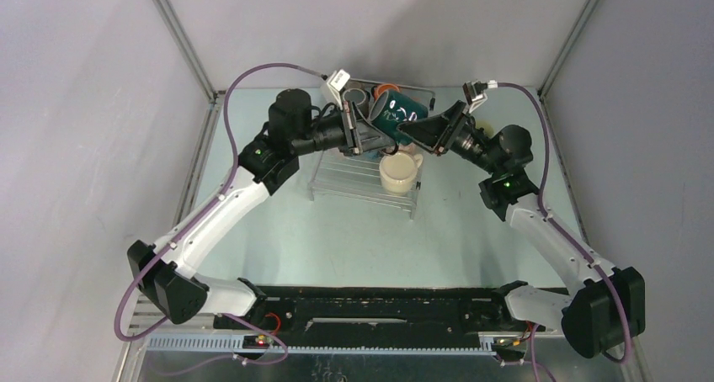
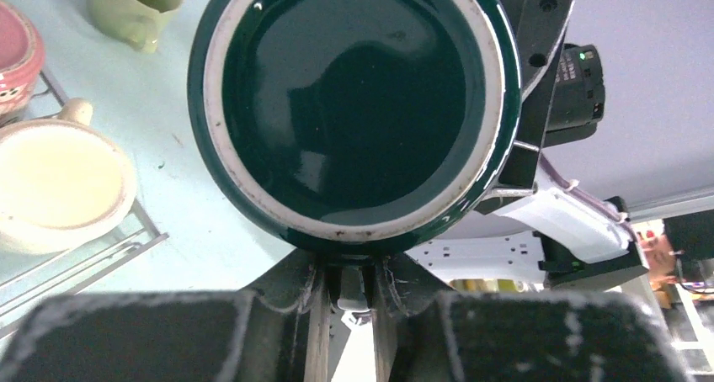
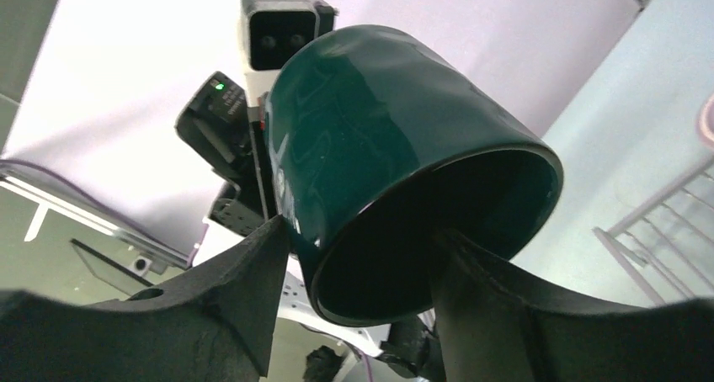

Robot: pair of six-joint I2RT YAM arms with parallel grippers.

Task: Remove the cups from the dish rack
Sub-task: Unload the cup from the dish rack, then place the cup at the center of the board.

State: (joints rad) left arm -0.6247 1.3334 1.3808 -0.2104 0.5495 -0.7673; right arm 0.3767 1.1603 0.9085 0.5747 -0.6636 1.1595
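The spot by the pale green mug lies on my right gripper's side, so my right gripper should take the dark teal mug's rim (image 1: 423,117) from my left gripper.
A dark teal mug (image 1: 400,113) hangs in the air above the far side of the dish rack (image 1: 345,176), between both grippers. My left gripper (image 1: 364,134) is shut on it. In the left wrist view the mug's glazed base (image 2: 354,104) fills the frame, and the left gripper (image 2: 354,273) pinches a part at its lower edge. My right gripper (image 1: 414,129) is open and straddles the mug's rim. In the right wrist view the right gripper (image 3: 360,235) has one finger outside the teal mug (image 3: 379,129) and one inside its mouth.
A cream mug (image 1: 398,173) stands on the rack's near right part and shows in the left wrist view (image 2: 59,184). An orange mug (image 1: 386,89) and a grey mug (image 1: 358,96) sit at the rack's far side. A pale green mug (image 2: 135,7) and a pink mug (image 2: 13,62) are nearby.
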